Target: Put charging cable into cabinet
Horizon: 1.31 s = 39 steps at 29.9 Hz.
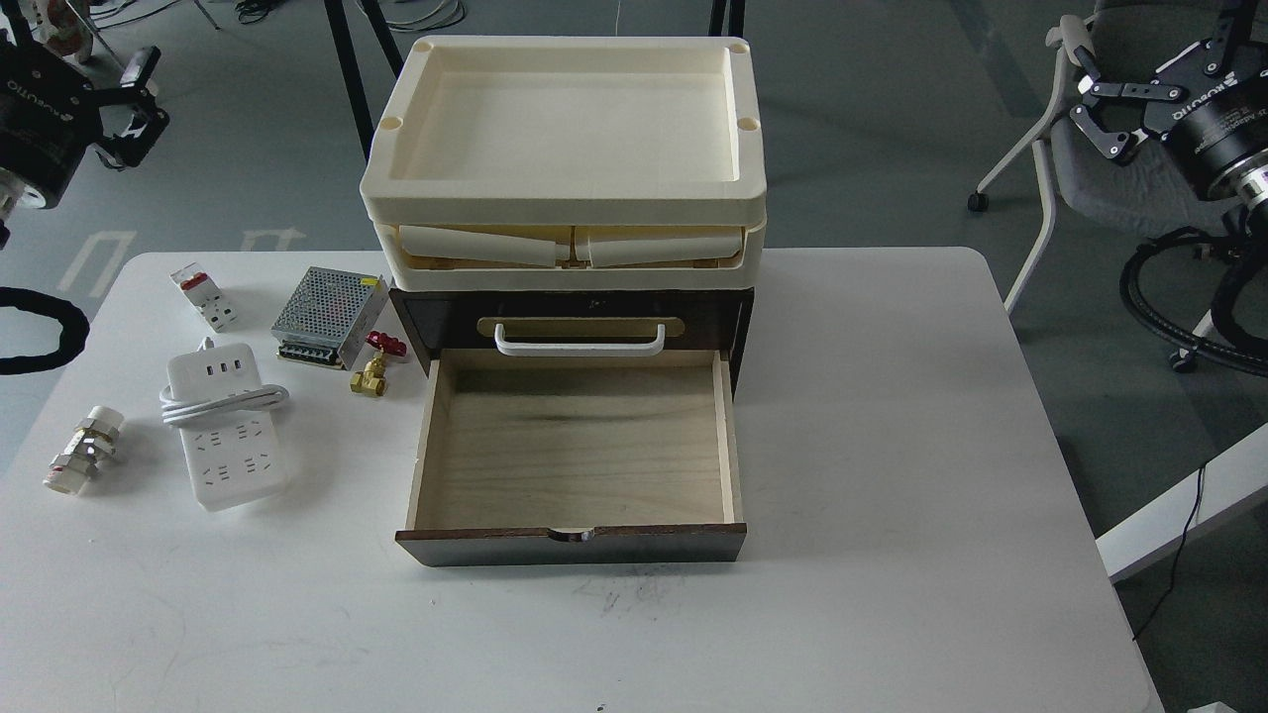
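Note:
The power strip (234,458) will stay in a bundle, cord and strip together, when I lift it, because the cord (224,405) wraps around the power strip's middle.
The power strip (226,436), a white one with its thick cord wrapped around the middle, lies flat on the left of the white table (892,446). The cabinet (416,317) is a dark brown box at the table's middle back. Its pale wood drawer (580,441) is pulled out towards me and holds nothing. Above the drawer is a white bar handle (580,344) on a brass plate. My left gripper (149,99) hangs open high at the far left, well behind the power strip. My right gripper (1090,114) is open, off the table at the upper right.
Two cream plastic trays (565,208) are stacked on the cabinet. Left of it lie a white-and-red breaker block (203,295), a perforated metal power-supply box (330,315), a brass valve with a red handle (374,364) and a metal fitting (84,460). A chair (1050,168) stands beyond the right edge.

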Tool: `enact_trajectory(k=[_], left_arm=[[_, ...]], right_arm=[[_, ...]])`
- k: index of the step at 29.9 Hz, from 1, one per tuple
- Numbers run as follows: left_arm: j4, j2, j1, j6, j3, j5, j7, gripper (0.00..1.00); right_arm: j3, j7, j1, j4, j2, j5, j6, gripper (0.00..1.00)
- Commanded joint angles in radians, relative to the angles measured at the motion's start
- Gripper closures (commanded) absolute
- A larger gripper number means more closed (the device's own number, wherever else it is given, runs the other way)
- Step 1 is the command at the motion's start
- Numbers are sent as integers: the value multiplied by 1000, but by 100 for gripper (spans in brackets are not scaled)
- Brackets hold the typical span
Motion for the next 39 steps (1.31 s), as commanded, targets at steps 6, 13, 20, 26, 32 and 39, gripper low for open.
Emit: enact_trajectory(k=[6,13,20,26,32,39], left_arm=[[65,-4,9,0,-9,-11,-43,0],[301,-117,5,0,-49,-80,-93,0],[246,-241,12,0,-395,-93,-93,0],[-52,-150,66,0,-480,-84,-93,0],[-588,255,146,0,-357,13,-93,0],[-746,545,161,0,-360,426,-93,0]], right_arm=[[26,0,-7,4,-3,1,0,0],[78,0,-7,4,-3,1,0,0],[87,0,-9,1,-16,1,0,0],[87,0,-30,-9,-49,0,0,0],[87,0,-84,-8,-54,0,0,0],[89,0,-142,-9,-46,1,0,0]])
